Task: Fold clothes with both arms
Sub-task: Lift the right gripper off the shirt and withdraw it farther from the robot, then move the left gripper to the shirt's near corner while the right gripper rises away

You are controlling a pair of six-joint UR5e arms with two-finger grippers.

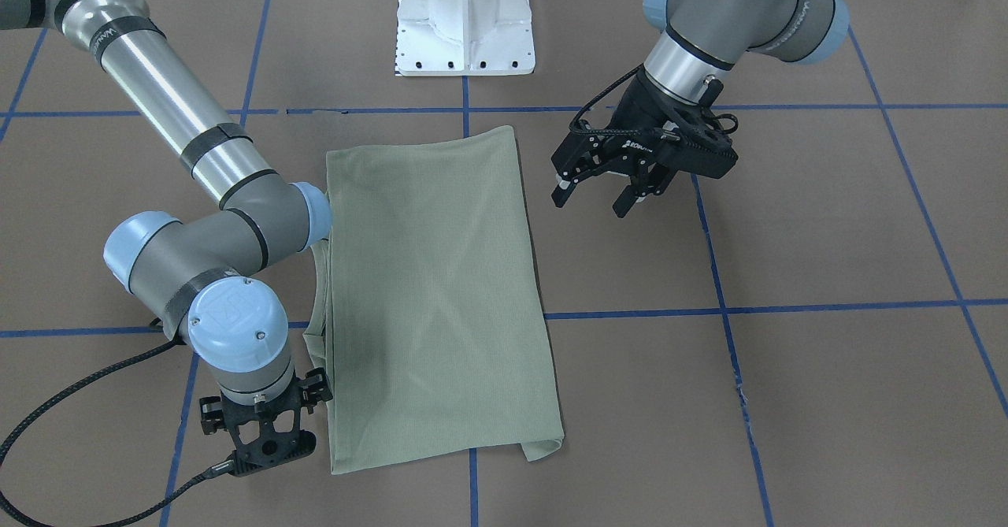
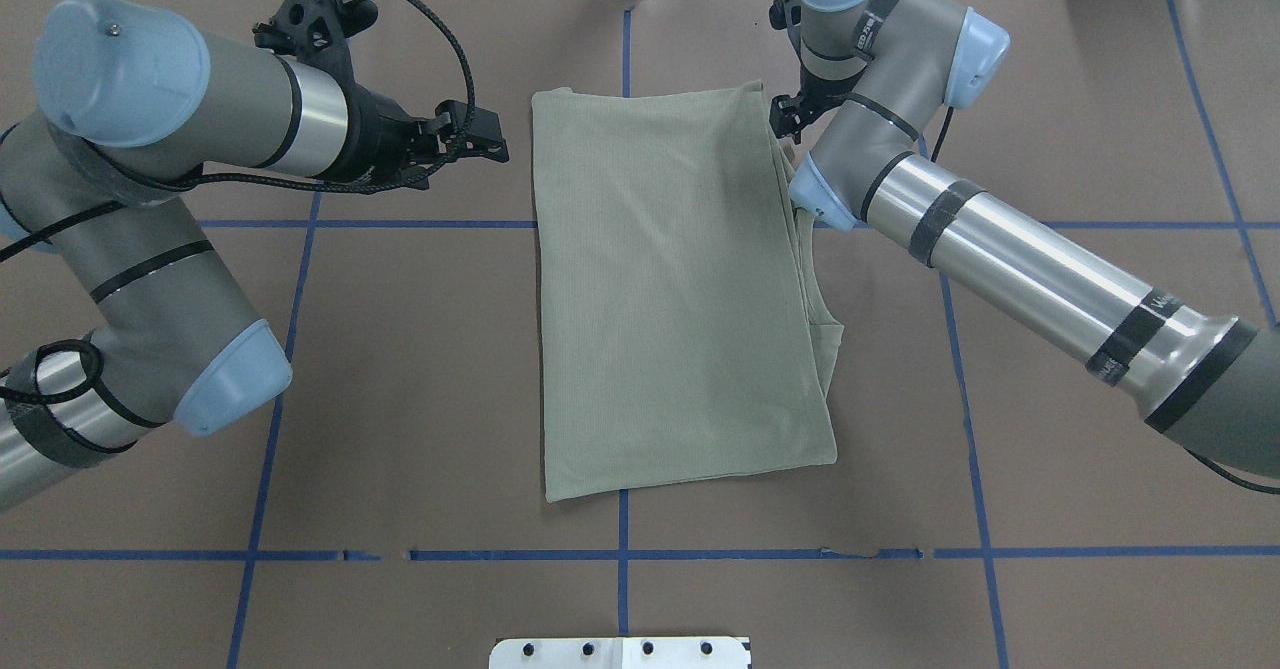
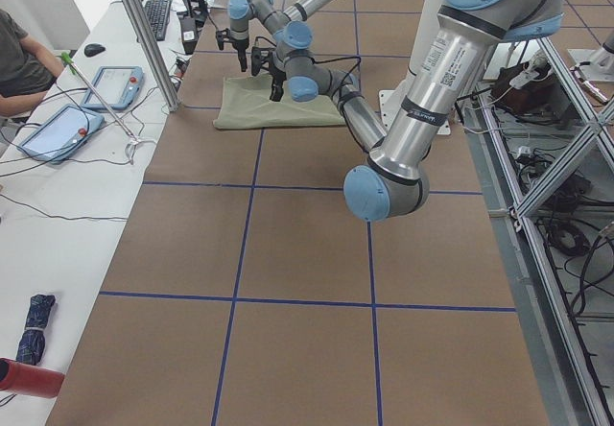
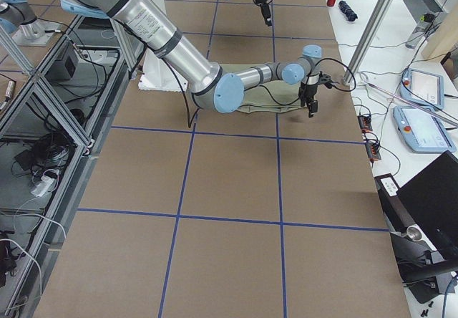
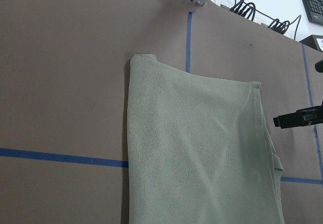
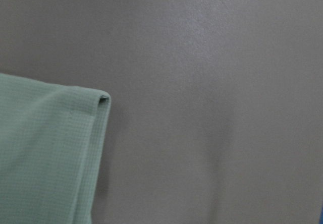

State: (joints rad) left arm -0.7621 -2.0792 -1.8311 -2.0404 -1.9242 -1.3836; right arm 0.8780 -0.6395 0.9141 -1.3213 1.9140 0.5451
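Observation:
The whole shirt (image 1: 435, 291) will slide toward the base pedestal once I pull the shirt's corner, since the sage-green shirt's far end (image 1: 444, 442) lies loose and flat.
The sage-green shirt (image 1: 437, 291) lies flat on the brown table, folded into a long rectangle (image 2: 670, 289), with layered edges on the robot's right side. My left gripper (image 1: 592, 196) is open and empty, and hovers just off the shirt's far left edge (image 2: 492, 144). My right gripper (image 1: 264, 452) points straight down beside the shirt's far right corner (image 2: 783, 117), not holding the cloth. Its finger (image 5: 298, 118) shows in the left wrist view, apart from the other. The right wrist view shows only the shirt's folded corner (image 6: 50, 148) and bare table.
The white base pedestal (image 1: 465, 23) stands at the robot's edge of the table (image 2: 620, 652). Blue tape lines grid the brown surface. A side table with tablets (image 3: 58, 124), a seated operator (image 3: 19, 57) and metal posts (image 3: 144, 33) lies along the edge across from the white pedestal.

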